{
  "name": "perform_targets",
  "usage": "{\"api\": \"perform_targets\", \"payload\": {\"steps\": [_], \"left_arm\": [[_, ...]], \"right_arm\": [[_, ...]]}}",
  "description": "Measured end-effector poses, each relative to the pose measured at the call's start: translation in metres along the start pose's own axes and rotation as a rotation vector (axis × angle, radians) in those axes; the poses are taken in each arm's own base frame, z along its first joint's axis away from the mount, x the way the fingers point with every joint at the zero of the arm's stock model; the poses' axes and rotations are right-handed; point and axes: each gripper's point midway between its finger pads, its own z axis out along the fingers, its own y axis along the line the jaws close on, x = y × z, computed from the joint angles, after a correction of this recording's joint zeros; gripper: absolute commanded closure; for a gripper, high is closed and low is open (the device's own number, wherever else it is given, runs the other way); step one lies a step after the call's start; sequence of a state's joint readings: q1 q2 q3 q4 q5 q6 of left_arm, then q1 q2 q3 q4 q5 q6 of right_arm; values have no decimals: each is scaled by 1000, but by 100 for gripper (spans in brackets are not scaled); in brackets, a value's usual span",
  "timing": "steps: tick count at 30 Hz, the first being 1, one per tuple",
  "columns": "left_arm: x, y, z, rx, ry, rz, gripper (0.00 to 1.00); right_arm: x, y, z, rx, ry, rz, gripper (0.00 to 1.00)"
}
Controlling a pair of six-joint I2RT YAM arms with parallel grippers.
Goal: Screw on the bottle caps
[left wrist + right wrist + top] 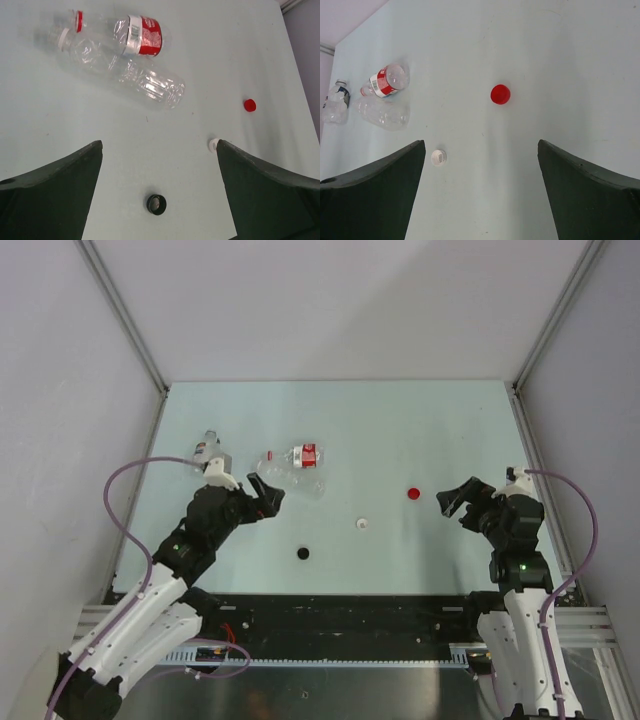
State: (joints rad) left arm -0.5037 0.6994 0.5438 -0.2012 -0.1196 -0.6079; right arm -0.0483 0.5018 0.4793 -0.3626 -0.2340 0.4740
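Red and white neck rings (pixel 79 21) are on the bottles lying together, so I expect the black cap (pixel 303 553) to fit the bottle lying apart.
Two clear bottles lie side by side at mid-left: one with a red-and-white label (pixel 303 455) (pixel 142 37) (pixel 387 80) and a plain one (pixel 305 482) (pixel 135 75) (pixel 382 114). A third bottle (pixel 208 450) (pixel 336 102) sits further left. Loose on the table are the red cap (pixel 413 493) (pixel 249 105) (pixel 500 94), the white cap (pixel 361 523) (pixel 213 145) (pixel 438 157) and the black cap (pixel 303 553) (pixel 156 204), open side up. My left gripper (pixel 268 492) (pixel 159 145) hangs open just near of the two bottles. My right gripper (pixel 452 510) (pixel 481 145) is open, right of the red cap.
Grey walls with metal frame posts (pixel 130 330) close in the pale green table (pixel 400 430) on the left, right and back. A black strip (pixel 350 610) runs along the near edge by the arm bases.
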Motion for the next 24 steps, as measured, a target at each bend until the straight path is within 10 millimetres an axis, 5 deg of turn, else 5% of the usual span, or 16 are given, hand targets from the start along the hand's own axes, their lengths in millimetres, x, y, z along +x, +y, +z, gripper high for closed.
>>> {"api": "perform_targets", "payload": {"steps": [7, 12, 19, 24], "left_arm": [[22, 3, -4, 28, 50, -29, 1], [57, 10, 4, 20, 181, -39, 3], [120, 30, 5, -36, 388, -20, 21], [146, 32, 3, -48, 481, 11, 31]], "right_arm": [[-6, 7, -9, -29, -40, -12, 1], [-4, 9, -9, -42, -30, -12, 1], [8, 6, -2, -39, 40, 4, 1], [15, 3, 3, -28, 80, 15, 1]]}}
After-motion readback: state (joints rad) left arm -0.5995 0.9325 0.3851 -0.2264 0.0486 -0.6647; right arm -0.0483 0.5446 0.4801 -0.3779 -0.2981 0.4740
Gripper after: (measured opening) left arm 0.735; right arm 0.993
